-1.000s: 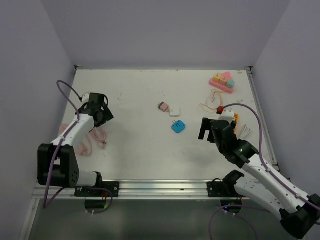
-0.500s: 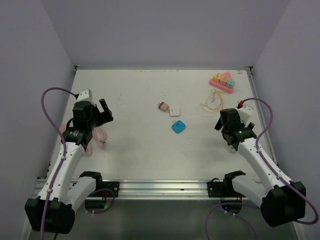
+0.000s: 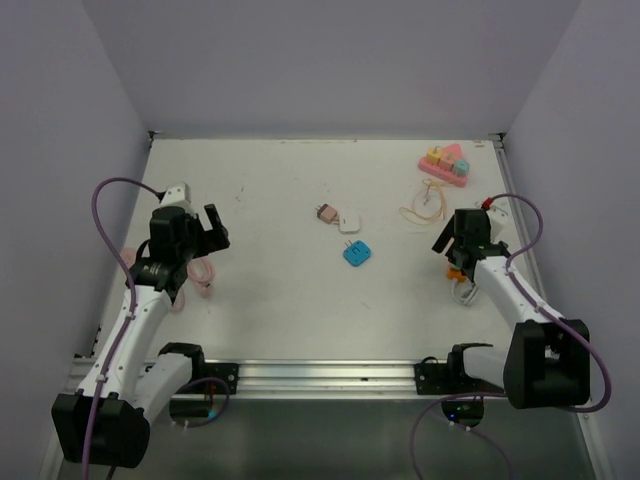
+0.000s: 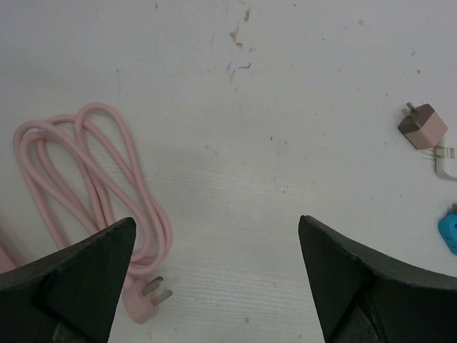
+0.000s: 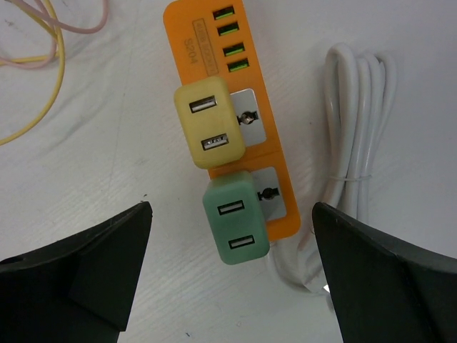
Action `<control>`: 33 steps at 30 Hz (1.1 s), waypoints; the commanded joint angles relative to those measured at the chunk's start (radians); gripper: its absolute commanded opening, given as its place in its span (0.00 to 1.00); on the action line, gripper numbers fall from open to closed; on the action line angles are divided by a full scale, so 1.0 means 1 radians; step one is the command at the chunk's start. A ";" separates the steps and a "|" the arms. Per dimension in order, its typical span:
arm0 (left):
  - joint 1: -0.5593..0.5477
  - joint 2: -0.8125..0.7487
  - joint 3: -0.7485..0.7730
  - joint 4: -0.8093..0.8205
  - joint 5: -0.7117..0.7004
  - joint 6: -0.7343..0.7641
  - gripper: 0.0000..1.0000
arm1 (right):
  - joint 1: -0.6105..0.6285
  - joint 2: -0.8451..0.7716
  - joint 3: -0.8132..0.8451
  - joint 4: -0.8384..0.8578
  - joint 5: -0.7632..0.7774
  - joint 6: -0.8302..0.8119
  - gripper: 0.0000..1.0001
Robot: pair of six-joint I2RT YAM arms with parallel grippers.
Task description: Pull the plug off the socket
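Next, my right gripper drags the orange power strip (image 3: 456,273) toward the blue adapter (image 3: 356,253) before pulling a plug, because the strip is out of my left gripper's reach.
The socket is an orange power strip (image 5: 187,28) lying on the table. A yellow plug (image 5: 209,121) and a green plug (image 5: 235,218) sit in it side by side. My right gripper (image 5: 230,211) hovers open above the green plug, one finger on each side, touching nothing. From above, the right gripper (image 3: 455,238) covers most of the strip (image 3: 453,272). My left gripper (image 3: 205,232) is open at the table's left over a coiled pink cable (image 4: 86,171) whose pink plug (image 4: 146,300) lies loose. Nothing sits between the fingers of the left gripper (image 4: 216,221).
The strip's white cord (image 5: 360,136) is bundled on its right. Thin yellow and pink loops (image 3: 422,205) lie behind it, with plugs in a pink power strip (image 3: 446,164) at the back right. A blue adapter (image 3: 356,254), a white adapter (image 3: 350,222) and a brown one (image 3: 324,212) lie mid-table.
My right gripper has swung from the middle right back over the orange strip. The left gripper has lifted off the pink cable, drawn nearer and opened wider.
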 commanded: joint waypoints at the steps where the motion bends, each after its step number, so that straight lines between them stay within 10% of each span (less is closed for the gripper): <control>1: 0.000 -0.017 -0.005 0.051 0.019 0.030 0.99 | -0.013 0.049 0.024 0.053 -0.032 -0.032 0.99; 12: -0.003 -0.018 -0.007 0.052 0.030 0.032 0.99 | -0.016 0.132 0.044 0.065 -0.092 -0.078 0.97; 20: -0.003 -0.022 -0.010 0.051 0.028 0.035 0.99 | -0.016 0.140 0.032 0.071 -0.118 -0.090 0.74; 33: -0.003 -0.017 -0.010 0.054 0.034 0.038 0.99 | -0.005 0.069 0.024 0.108 -0.263 -0.106 0.78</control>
